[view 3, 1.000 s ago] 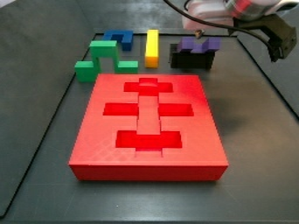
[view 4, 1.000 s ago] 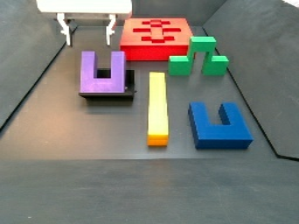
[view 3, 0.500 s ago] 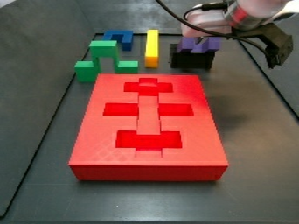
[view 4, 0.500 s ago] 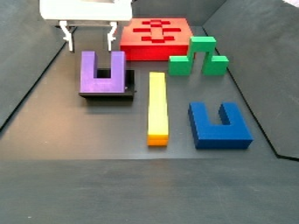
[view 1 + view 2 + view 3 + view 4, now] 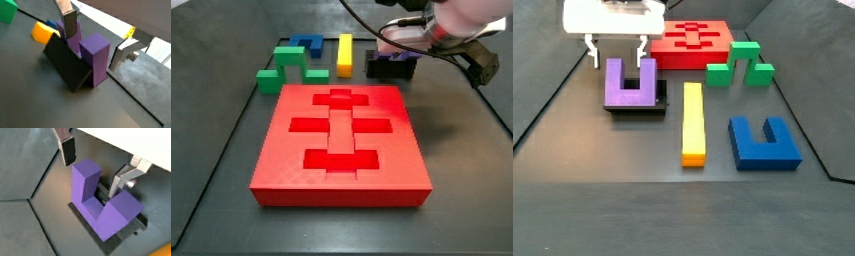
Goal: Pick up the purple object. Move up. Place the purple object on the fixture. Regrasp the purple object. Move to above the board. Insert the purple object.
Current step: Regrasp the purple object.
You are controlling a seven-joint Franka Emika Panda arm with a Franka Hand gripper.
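Both pegs of the purple object (image 5: 95,51) reach out beyond the black fixture's edge (image 5: 72,55), so the purple object will come loose and leave the fixture behind when the robot's gripper lifts the purple object.
The purple object (image 5: 629,84) is a U-shaped block resting on the black fixture (image 5: 636,110), prongs pointing towards the red board (image 5: 665,55). In a side view it sits at the far right (image 5: 394,58) on the fixture (image 5: 382,71). My gripper (image 5: 617,50) is open and low over it, also seen in a side view (image 5: 408,45). In both wrist views the gripper (image 5: 97,42) (image 5: 95,165) has a purple prong (image 5: 95,55) (image 5: 85,180) between its fingers (image 5: 69,25) (image 5: 123,178), with gaps on both sides. The fixture (image 5: 63,62) (image 5: 127,238) shows beneath.
The red board (image 5: 278,150) fills the middle of the floor. Green blocks (image 5: 281,70) (image 5: 740,65), a blue U block (image 5: 301,45) (image 5: 764,140) and a yellow bar (image 5: 345,55) (image 5: 692,122) lie near the fixture. The yellow bar's end (image 5: 43,32) shows in a wrist view.
My gripper has come down over the purple object, staying open. The purple object and the other blocks have not moved.
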